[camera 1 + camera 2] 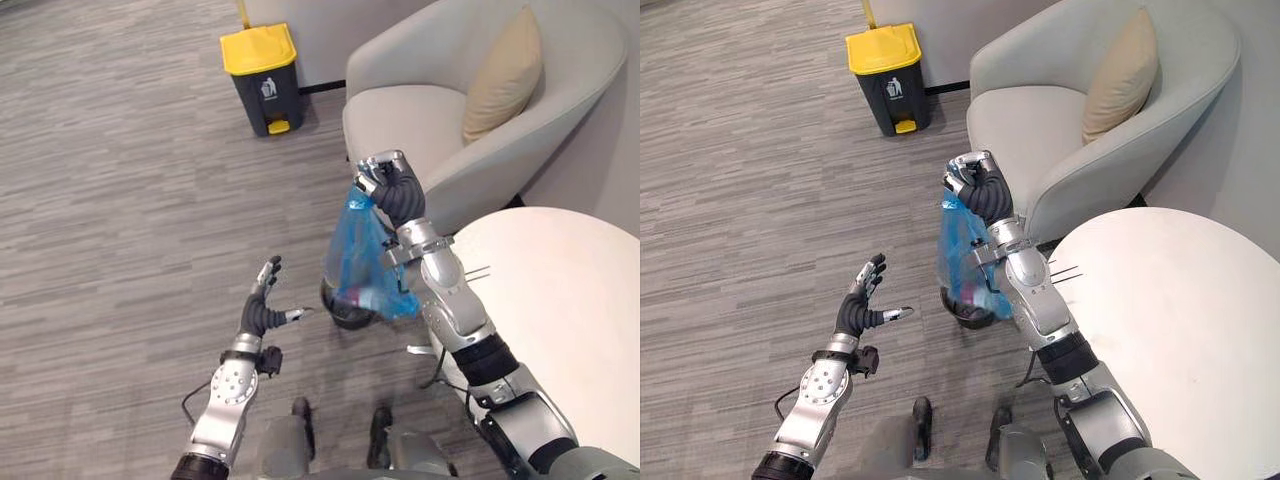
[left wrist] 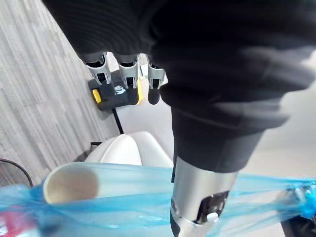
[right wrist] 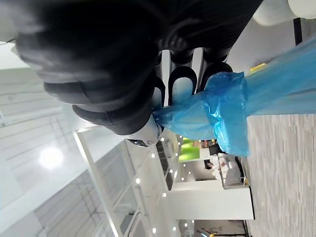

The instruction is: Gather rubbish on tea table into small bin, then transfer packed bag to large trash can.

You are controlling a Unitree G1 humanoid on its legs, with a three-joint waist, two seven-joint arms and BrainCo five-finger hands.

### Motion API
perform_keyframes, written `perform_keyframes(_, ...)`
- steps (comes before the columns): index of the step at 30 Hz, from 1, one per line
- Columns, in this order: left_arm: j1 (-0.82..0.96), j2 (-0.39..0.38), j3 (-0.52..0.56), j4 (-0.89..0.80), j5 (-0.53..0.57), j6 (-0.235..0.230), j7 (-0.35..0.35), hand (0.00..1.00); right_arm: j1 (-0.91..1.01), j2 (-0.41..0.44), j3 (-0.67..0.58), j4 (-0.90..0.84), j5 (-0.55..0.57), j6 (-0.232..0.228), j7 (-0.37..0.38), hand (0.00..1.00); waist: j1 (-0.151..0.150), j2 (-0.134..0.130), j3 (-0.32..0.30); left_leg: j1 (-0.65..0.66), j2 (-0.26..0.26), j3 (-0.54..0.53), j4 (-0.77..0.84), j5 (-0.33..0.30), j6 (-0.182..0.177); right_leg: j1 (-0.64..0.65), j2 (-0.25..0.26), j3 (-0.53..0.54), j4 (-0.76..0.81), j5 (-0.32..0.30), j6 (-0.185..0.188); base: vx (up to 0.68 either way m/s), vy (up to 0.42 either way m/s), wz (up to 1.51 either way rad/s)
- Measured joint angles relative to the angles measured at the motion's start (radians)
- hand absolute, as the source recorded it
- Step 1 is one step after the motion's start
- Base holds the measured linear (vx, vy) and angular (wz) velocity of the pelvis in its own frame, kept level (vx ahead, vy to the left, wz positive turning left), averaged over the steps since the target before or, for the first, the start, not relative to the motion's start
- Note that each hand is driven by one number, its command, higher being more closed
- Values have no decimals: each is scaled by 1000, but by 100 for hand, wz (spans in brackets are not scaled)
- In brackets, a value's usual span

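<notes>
The blue plastic bag [image 1: 357, 245] will sag with loose ends trailing when the robot carries it, because see-through film hangs in limp folds [image 1: 388, 290].
A blue plastic bag [image 1: 358, 262] with rubbish inside hangs from my right hand [image 1: 392, 187], whose fingers are shut on its gathered neck [image 3: 217, 106]. The bag dangles above a small dark bin [image 1: 345, 310] on the floor beside the round white tea table [image 1: 570, 320]. My left hand [image 1: 264, 308] is open, fingers spread, low and to the left of the bag, apart from it. The large grey trash can with a yellow lid [image 1: 262, 78] stands at the far side of the floor.
A light grey armchair [image 1: 450, 120] with a tan cushion [image 1: 505, 75] stands behind the bag and the table. Grey wood-look floor [image 1: 120, 200] stretches between me and the trash can.
</notes>
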Motion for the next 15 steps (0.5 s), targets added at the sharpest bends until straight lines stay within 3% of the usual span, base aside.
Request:
perform_keyframes(3,-10,39,-58,-35,46,0,2,0,0,24,0,-2,1,15,8,100,-18,-5,-22,45,-34,-6,-126,79,23,29,-15,-8,-93,63,32,-90,151,23)
perform_keyframes(6,-44,49,-96,-37,82,1,4,0,0,31,9,-7,2,17,25,100,-18,-11,-31,71,-48,-5,-180,116,37,56,-19,-7,-152,104,43,-43,113,2)
perform_keyframes(10,-96,39,-148,5,145,5,31,0,0,54,69,-24,23,21,31,100,-20,-24,-63,80,-57,1,-181,122,39,76,-21,4,-190,129,50,-14,70,-6)
perform_keyframes(15,-192,-5,-155,101,227,12,127,0,0,66,170,-69,78,29,31,100,-20,-35,-82,112,-50,1,-185,131,38,109,-10,14,-200,131,48,3,9,-2)
